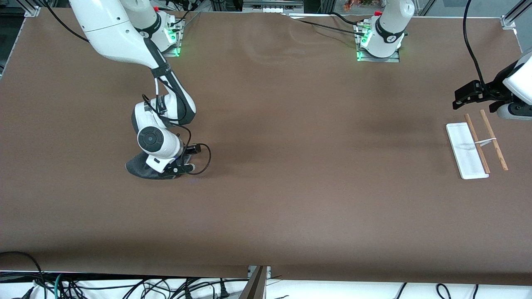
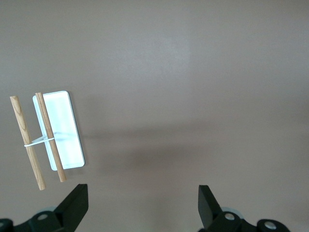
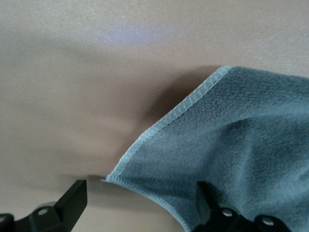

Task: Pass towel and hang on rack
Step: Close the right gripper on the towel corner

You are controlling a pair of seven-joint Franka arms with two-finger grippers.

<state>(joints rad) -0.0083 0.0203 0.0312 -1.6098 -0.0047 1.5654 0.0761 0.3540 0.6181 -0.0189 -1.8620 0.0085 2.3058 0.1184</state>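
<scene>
The dark grey towel's trimmed edge (image 3: 168, 118) forms an arch next to soft folds, so the towel will curl over and sag when the robot lifts it.
The dark grey towel (image 1: 136, 167) lies crumpled on the brown table toward the right arm's end. My right gripper (image 1: 173, 169) is low at the towel's edge and open. In the right wrist view its jaws (image 3: 140, 205) straddle a corner of the towel (image 3: 236, 145) with pale trim, one finger over the cloth and one over bare table. The pink tag is hidden. The rack (image 1: 482, 143), a white base with two wooden rods, stands toward the left arm's end. My left gripper (image 1: 458, 99) is open and empty over the table beside the rack (image 2: 48, 140), shown in the left wrist view (image 2: 143, 205).
The brown table cover (image 1: 291, 166) spreads wide between the towel and the rack. Cables hang along the table's front edge (image 1: 124, 286). A black cable (image 1: 203, 160) loops from the right wrist beside the towel.
</scene>
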